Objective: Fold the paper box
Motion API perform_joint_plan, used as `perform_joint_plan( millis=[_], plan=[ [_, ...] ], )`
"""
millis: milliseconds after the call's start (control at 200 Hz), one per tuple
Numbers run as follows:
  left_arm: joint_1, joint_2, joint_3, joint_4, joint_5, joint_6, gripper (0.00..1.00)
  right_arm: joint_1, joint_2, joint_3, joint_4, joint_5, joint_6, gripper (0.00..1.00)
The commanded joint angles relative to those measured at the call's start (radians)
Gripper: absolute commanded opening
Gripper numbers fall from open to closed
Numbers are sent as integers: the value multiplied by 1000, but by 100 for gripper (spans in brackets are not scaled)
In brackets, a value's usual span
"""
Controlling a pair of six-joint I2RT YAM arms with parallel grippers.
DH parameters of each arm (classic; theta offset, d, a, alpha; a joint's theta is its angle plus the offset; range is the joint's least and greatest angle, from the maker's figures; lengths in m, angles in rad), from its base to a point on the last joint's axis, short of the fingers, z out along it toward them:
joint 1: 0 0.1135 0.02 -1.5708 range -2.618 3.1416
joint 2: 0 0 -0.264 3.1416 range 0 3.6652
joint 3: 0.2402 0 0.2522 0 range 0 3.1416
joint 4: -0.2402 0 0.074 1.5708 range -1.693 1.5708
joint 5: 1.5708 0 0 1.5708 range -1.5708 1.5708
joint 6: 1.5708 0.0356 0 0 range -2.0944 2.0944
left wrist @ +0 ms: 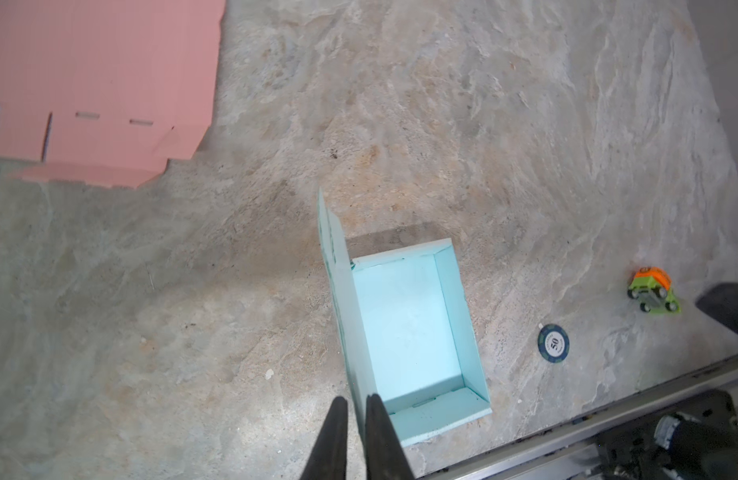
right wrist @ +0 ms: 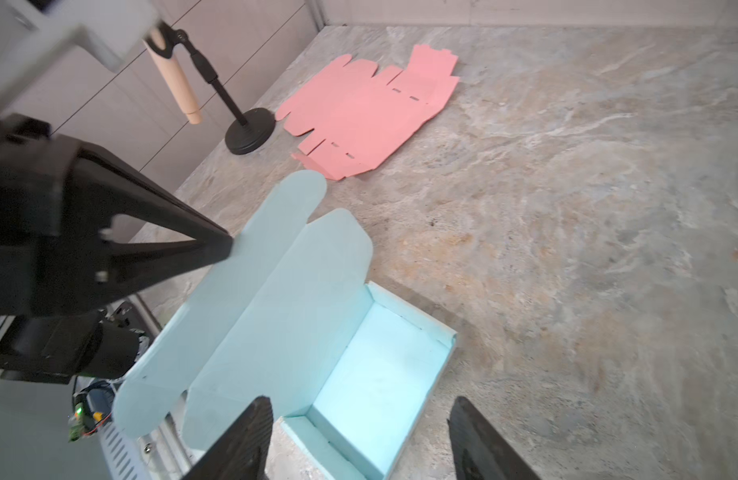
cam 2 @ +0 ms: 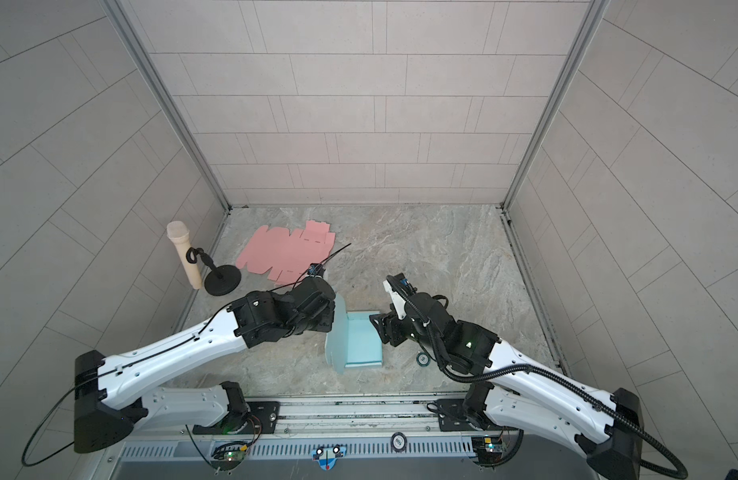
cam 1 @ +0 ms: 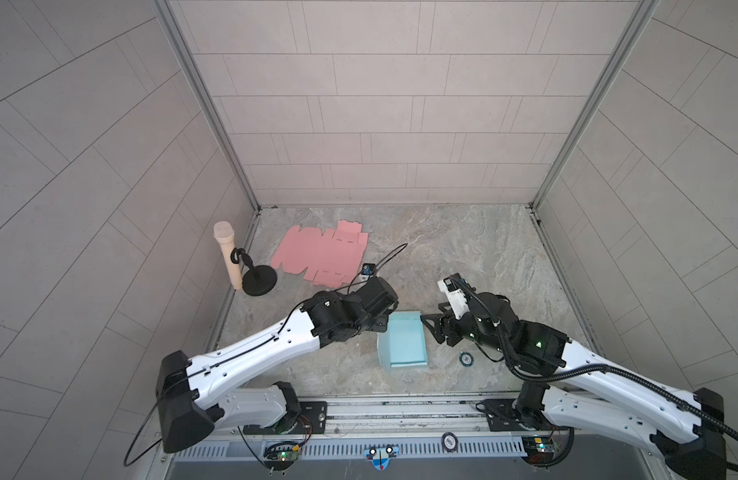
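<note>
My right gripper needs to pinch the lid's far end [right wrist: 346, 240], but the lid stands [cam 2: 337, 345] along the tray's side by my left gripper. I should turn the box until my right gripper can do so.
The light blue paper box [cam 1: 404, 345] [cam 2: 361, 345] sits near the table's front middle as an open tray. Its lid [left wrist: 338, 291] [right wrist: 276, 291] stands upright along the tray's left side. My left gripper [left wrist: 356, 401] [cam 1: 382, 326] is shut on the lid's edge, one finger on each face. In the right wrist view its fingertips [right wrist: 228, 249] pinch the rounded flap. My right gripper [right wrist: 361, 415] [cam 1: 427, 326] hangs open at the tray's right side, above the rim, holding nothing.
A flat pink box blank [cam 1: 323, 257] lies at the back left. Left of it a microphone [cam 1: 228, 257] leans on a black round stand [cam 1: 259, 282]. A poker chip [cam 1: 467, 358] and a small toy car [left wrist: 652, 291] lie right of the box. A metal rail [cam 1: 400, 409] runs along the front.
</note>
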State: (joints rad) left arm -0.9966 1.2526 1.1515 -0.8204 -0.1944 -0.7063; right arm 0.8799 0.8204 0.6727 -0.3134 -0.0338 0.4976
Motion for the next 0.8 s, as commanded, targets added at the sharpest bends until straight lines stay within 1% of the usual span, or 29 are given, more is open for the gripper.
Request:
perform_joint_plan(
  millis=[0, 120, 190, 245, 310, 380, 426, 476, 511, 566, 596, 676, 736, 796],
  plan=[
    [10, 62, 101, -61, 66, 275, 9, -49, -51, -75, 90, -29, -40, 70],
    [25, 104, 165, -73, 106, 407, 5, -104, -80, -135, 204, -92, -116, 71],
    [55, 135, 202, -112, 133, 424, 5, -127, -91, -179, 295, -128, -169, 72],
    [68, 144, 213, -123, 145, 419, 8, -145, -87, -190, 330, -151, -200, 73],
    [74, 144, 215, -141, 138, 388, 16, -158, -71, -181, 345, -160, -214, 73],
    [75, 126, 215, -145, 121, 358, 30, -163, -54, -169, 347, -161, -213, 73],
    [75, 90, 200, -128, 122, 321, 35, -163, -47, -162, 341, -163, -204, 73],
    [81, 57, 189, -124, 112, 277, 42, -163, -43, -160, 339, -164, -191, 73],
    [89, 41, 179, -127, 123, 243, 47, -164, -41, -160, 338, -171, -183, 73],
    [91, 23, 154, -129, 148, 200, 60, -164, -37, -162, 335, -180, -172, 73],
    [90, 14, 134, -124, 158, 177, 65, -164, -37, -165, 335, -180, -168, 73],
    [80, -16, 61, -100, 154, 119, 71, -165, -33, -173, 336, -172, -163, 73],
    [77, -43, 2, -81, 138, 84, 72, -165, -34, -173, 330, -170, -158, 74],
    [75, -68, -48, -48, 147, 62, 71, -165, -39, -173, 329, -170, -152, 73]
  ],
)
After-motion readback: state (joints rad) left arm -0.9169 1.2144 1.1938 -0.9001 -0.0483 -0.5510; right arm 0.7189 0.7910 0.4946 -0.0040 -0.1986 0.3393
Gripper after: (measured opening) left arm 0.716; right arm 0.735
